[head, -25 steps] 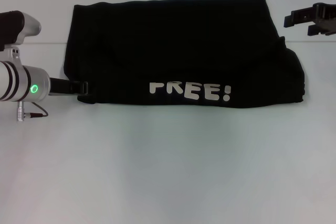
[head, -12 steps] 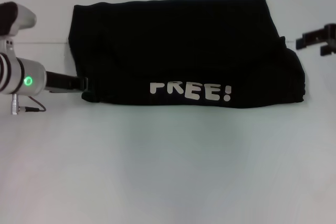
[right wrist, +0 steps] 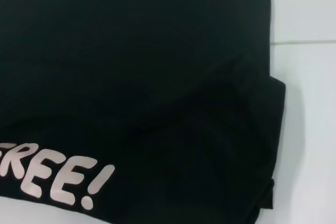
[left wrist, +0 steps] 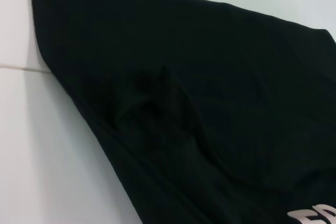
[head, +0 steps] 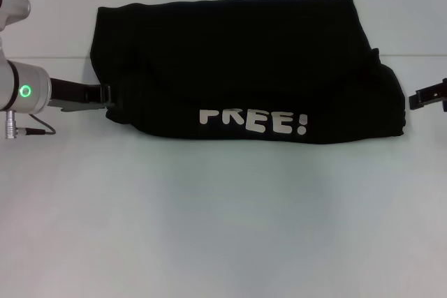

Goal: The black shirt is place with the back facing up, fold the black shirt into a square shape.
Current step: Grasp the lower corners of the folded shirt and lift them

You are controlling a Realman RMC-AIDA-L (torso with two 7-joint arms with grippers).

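Note:
The robot's right gripper faces the black shirt's layered edge (head: 398, 102), level with the left gripper on the opposite side, and should continue to move in until it closes on that edge (head: 386, 111).
The black shirt (head: 237, 61) lies folded into a wide band across the far half of the white table. White "FREE!" lettering (head: 253, 122) faces up along its near edge. My left gripper (head: 105, 95) is at the shirt's left edge, right against the cloth. Just off the shirt's right edge, at the picture's border, is my right gripper (head: 419, 98), a small gap away from the cloth. In the left wrist view the black shirt (left wrist: 199, 103) shows its left side with soft creases. The right wrist view has the black shirt (right wrist: 142, 77) with the lettering (right wrist: 52, 174) and its layered right edge.
The white table (head: 223, 228) stretches bare in front of the shirt. A thin seam (head: 56, 57) runs across the tabletop behind the left arm and under the shirt.
The left gripper has closed on the shirt's near left corner and lifted it a little. The right gripper has come from the far right corner toward me, level with the shirt's right edge.

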